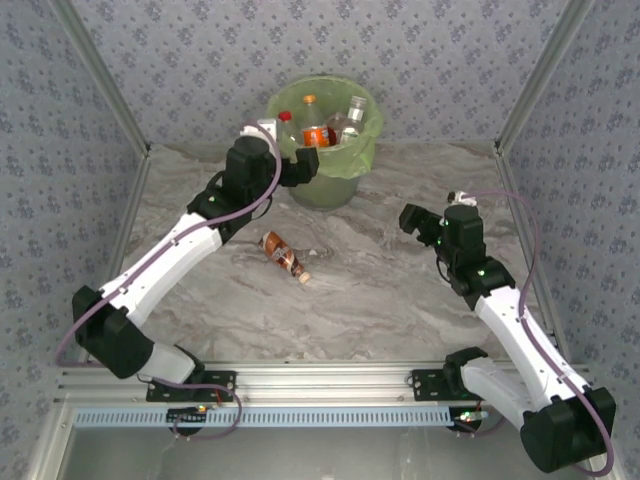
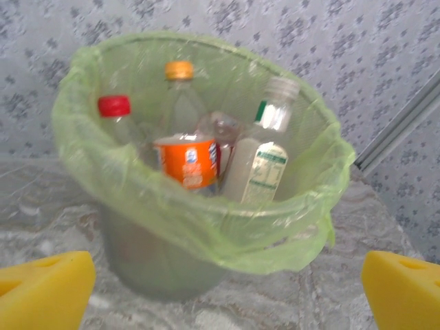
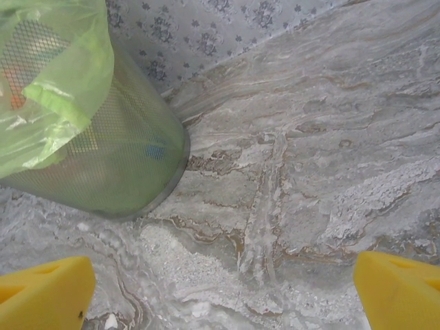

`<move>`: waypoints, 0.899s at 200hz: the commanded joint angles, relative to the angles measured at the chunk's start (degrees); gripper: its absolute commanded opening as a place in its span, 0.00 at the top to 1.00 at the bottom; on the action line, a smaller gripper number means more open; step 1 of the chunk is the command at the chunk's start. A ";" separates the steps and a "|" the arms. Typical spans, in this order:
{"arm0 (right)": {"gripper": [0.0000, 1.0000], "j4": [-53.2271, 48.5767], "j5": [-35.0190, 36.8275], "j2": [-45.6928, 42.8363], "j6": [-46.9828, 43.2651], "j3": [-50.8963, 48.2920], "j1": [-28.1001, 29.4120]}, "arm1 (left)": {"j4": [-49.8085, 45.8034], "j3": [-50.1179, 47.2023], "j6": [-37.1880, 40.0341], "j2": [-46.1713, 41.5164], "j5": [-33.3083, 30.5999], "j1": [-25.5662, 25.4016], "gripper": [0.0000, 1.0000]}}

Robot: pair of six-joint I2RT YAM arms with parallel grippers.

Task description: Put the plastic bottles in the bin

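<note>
The brown-labelled bottle's bottom end (image 1: 270, 242) is closest to my open left gripper and clear of the bin, so I should keep moving toward it until my fingers close around it.
The bin (image 1: 340, 175), pale green with a light green bag over its rim, stands at the back of the table. Several plastic bottles stand inside: a red-capped one (image 2: 114, 106), an orange-labelled one (image 2: 189, 161) and a white-labelled one (image 2: 265, 168). One brown-labelled bottle (image 1: 284, 255) lies on the table in front of the bin. My left gripper (image 1: 308, 163) hovers at the bin's near-left side, open and empty, its yellow pads (image 2: 45, 292) wide apart. My right gripper (image 1: 415, 225) hangs open and empty over bare table, right of the bin (image 3: 103, 165).
Patterned walls close the table on three sides, with the bin close to the back wall. The marbled tabletop (image 1: 380, 290) lies between the lying bottle and my right arm. A metal rail (image 1: 320, 385) runs along the near edge.
</note>
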 commanded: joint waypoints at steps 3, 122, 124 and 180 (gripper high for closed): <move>0.01 3.11 -2.60 -0.80 -1.33 -1.15 0.56 | -1.19 -2.43 -2.08 -3.51 -3.40 0.21 0.01; 0.01 17.28 -7.92 1.02 -18.22 -5.58 13.48 | -25.17 -21.40 -32.83 -14.02 -6.65 0.35 0.01; 0.01 17.48 -7.82 1.11 -18.31 -5.65 13.75 | -25.26 -21.61 -33.27 -13.82 -6.48 0.24 0.01; 0.01 19.36 -4.56 3.80 -18.76 -5.31 16.73 | -25.37 -23.25 -46.20 -6.57 -1.63 -2.64 0.01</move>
